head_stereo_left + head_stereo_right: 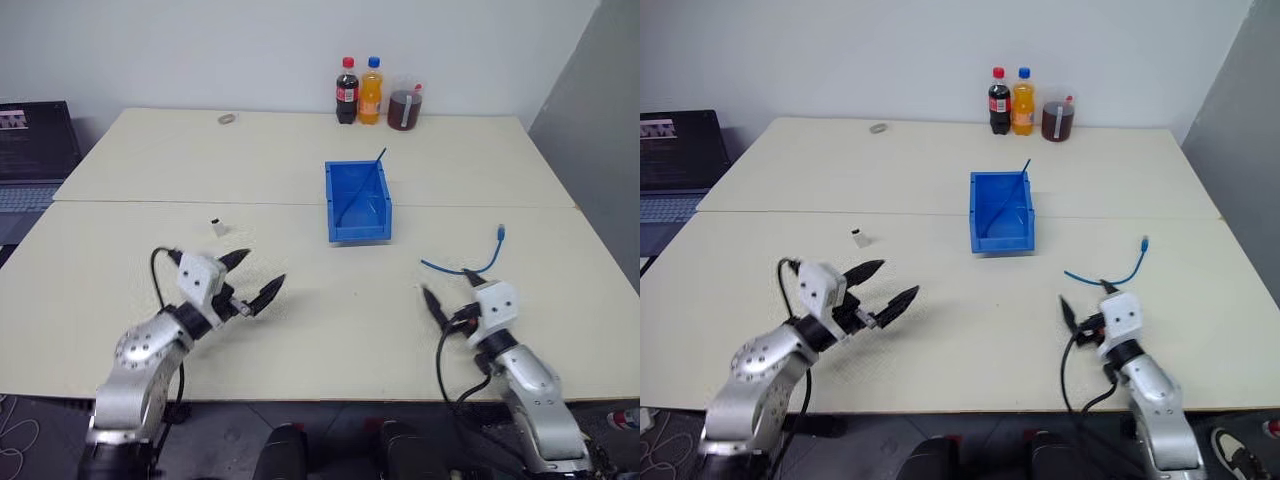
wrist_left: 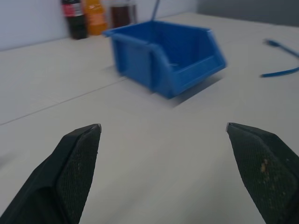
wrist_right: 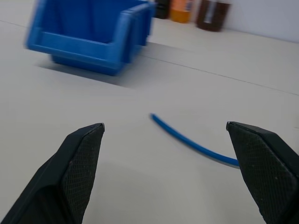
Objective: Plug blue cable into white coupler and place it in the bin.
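I expect the blue cable to keep its loose tail [image 1: 436, 267] arched behind my right gripper when I lift the plug end, because the cable lies in one smooth bow [image 1: 491, 264].
The bright blue bin [image 1: 358, 230] stands at the table's middle. The light-blue cable [image 1: 472, 269] lies curved on the table to the bin's right, its plug [image 1: 500, 232] at the far end. The tiny white coupler [image 1: 217, 226] sits to the left of the bin. My left gripper [image 1: 255, 275] hovers open and empty just nearer than the coupler, facing the bin [image 2: 140, 60]. My right gripper [image 1: 450, 287] is open and empty right beside the cable's near end; in the right wrist view the cable [image 3: 187, 140] lies between and beyond its fingers.
A darker blue thin cable [image 1: 372, 170] leans inside the bin. Two bottles [image 1: 346, 90] [image 1: 371, 90] and a jar of dark drink [image 1: 404, 108] stand at the far edge. A small grey ring [image 1: 227, 119] lies far left. A laptop [image 1: 35, 150] sits off the table's left.
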You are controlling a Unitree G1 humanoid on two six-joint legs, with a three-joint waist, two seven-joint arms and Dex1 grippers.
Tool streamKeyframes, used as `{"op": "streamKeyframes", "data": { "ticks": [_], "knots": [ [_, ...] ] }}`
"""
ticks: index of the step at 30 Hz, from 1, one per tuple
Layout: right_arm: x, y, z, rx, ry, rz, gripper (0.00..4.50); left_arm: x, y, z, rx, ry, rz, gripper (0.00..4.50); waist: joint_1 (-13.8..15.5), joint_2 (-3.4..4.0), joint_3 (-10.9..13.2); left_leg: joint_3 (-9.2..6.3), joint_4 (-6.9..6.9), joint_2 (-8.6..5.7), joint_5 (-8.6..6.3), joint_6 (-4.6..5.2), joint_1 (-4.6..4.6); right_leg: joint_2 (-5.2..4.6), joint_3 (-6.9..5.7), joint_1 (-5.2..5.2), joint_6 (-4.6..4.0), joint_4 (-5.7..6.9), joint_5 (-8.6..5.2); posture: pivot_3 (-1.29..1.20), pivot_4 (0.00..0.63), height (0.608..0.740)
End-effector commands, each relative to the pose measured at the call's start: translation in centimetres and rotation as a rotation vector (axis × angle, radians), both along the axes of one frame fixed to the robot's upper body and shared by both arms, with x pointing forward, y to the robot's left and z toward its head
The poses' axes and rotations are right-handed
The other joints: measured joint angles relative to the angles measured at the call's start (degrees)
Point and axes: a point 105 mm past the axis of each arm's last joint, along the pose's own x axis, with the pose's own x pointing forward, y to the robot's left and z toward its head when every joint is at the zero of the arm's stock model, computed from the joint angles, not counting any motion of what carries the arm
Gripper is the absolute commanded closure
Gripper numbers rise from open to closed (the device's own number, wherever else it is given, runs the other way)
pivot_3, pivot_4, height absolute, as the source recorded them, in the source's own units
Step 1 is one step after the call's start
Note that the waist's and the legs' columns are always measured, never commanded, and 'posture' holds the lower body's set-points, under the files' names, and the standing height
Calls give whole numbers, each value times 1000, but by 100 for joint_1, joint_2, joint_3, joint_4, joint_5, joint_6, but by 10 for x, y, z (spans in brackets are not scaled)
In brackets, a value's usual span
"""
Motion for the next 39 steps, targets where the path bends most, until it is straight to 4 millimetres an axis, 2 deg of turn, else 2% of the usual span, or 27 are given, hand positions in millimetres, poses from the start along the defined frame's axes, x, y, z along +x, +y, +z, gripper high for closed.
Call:
{"op": "streamKeyframes", "data": {
  "ticks": [1,4,8,11,16,19,24,31,35,39],
  "knots": [
    [16,-41,30,-4,-47,-215,57,-10,-29,21,31,16,-253,0,-35,1,3,2,-2,0,0,0,3,1,3,0,2,1,1,0,150,740],
    [35,-60,30,48,46,-296,57,-14,-39,22,83,43,-374,0,-96,2,3,-1,-3,1,0,0,4,6,5,-4,6,6,4,0,150,740],
    [67,-79,19,99,248,-328,57,-12,-49,22,131,38,-471,0,-115,4,4,-4,-3,-2,0,1,3,7,4,-2,5,5,4,0,150,740],
    [87,-83,21,97,300,-310,57,-6,-53,24,127,28,-487,0,-119,5,5,-4,-3,-4,-1,3,1,7,4,-3,3,3,3,0,150,740],
    [106,-83,16,100,366,-291,57,-2,-57,23,138,26,-511,0,-142,7,8,-2,-4,-9,-6,11,-5,7,13,-7,-6,0,1,0,150,740],
    [113,-80,9,136,416,-287,571,-3,-59,25,144,23,-526,0,-148,6,8,-1,-4,-9,-8,15,-10,7,15,-10,-14,-3,3,0,150,740],
    [118,-80,3,175,465,-286,1861,-3,-60,31,149,11,-524,0,-152,6,8,-2,0,-9,-11,19,-6,6,16,-5,-12,0,3,0,150,740],
    [120,-85,3,148,466,-292,3390,-4,-64,36,133,17,-520,0,-152,6,8,-2,4,-9,-11,19,-2,6,16,0,15,2,-7,0,150,740],
    [122,-89,6,166,460,-285,4484,-5,-66,37,149,21,-515,0,-149,6,8,-2,5,-9,-11,19,-3,6,17,0,16,2,-6,0,150,740],
    [124,-89,21,115,440,-194,4484,-4,-63,35,171,25,-497,0,-142,6,8,-2,5,-10,-11,19,-3,5,16,0,16,2,-6,0,150,740]
  ]
}}
